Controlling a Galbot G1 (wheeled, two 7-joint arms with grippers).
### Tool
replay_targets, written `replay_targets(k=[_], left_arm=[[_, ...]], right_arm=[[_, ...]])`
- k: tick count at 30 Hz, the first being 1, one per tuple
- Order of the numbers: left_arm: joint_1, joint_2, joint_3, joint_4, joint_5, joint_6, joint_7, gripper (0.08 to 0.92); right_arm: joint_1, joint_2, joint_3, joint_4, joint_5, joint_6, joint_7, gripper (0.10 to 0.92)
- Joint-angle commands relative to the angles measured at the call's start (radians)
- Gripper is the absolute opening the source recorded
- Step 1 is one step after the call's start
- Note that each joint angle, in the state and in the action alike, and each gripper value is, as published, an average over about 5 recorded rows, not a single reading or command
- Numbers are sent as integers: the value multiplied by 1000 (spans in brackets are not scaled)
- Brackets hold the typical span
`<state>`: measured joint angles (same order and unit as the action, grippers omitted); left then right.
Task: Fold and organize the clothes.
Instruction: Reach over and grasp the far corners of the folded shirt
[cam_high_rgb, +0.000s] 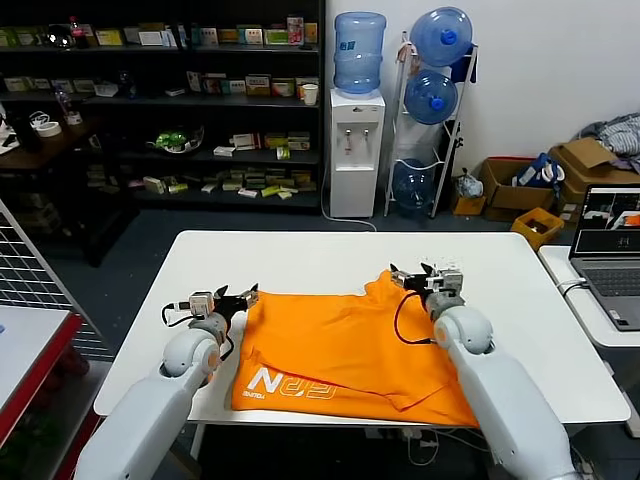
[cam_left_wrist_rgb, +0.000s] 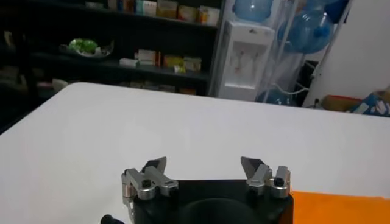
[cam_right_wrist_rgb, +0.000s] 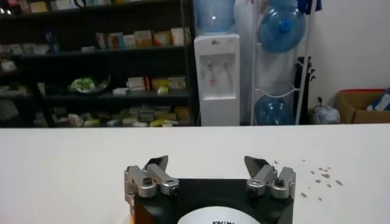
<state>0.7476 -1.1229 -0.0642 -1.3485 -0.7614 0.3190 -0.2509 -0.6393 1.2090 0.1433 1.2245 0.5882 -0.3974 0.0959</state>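
Observation:
My gripper will pull the orange T-shirt's far edge (cam_high_rgb: 315, 297) nearer and it will fold over, the T-shirt's lettering staying put, as the orange T-shirt's far corner (cam_high_rgb: 382, 287) bunches limply.
The orange T-shirt (cam_high_rgb: 340, 355) lies partly folded on the white table (cam_high_rgb: 300, 255), white lettering facing up near the front edge. My left gripper (cam_high_rgb: 236, 297) is open and empty at the shirt's far left corner. My right gripper (cam_high_rgb: 422, 277) is open and empty at the shirt's far right corner, where the fabric bunches up. In the left wrist view the open left gripper (cam_left_wrist_rgb: 204, 167) hovers over bare table, with a strip of orange shirt (cam_left_wrist_rgb: 341, 209) at the edge. In the right wrist view the open right gripper (cam_right_wrist_rgb: 207, 166) faces bare table.
A laptop (cam_high_rgb: 610, 250) sits on a side table at the right. A wire rack (cam_high_rgb: 30, 290) stands at the left. Shelves (cam_high_rgb: 160, 100), a water dispenser (cam_high_rgb: 356, 140) and a bottle rack (cam_high_rgb: 432, 110) stand behind the table. Cardboard boxes (cam_high_rgb: 520, 185) lie at the far right.

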Motion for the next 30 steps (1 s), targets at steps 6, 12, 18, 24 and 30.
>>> replay_targets(k=[6,12,18,24,30], left_arm=[[-131,-63,87,189,-4,28,13,823],[-135,-69,96,198,6,34,-5,823],[-127,-68,103,192,4,38,-12,755],[-112,-64,108,162,-18,45,-20,584],[-104,-69,112,153,-20,46,-26,411]], right_arm=[[115,64,-64,-215,7,-63,-41,823],[110,64,-61,-224,10,-73,-57,807],[103,58,-61,-214,19,-83,-60,660],[89,50,-61,-192,22,-81,-64,487],[78,48,-53,-178,20,-43,-64,314]])
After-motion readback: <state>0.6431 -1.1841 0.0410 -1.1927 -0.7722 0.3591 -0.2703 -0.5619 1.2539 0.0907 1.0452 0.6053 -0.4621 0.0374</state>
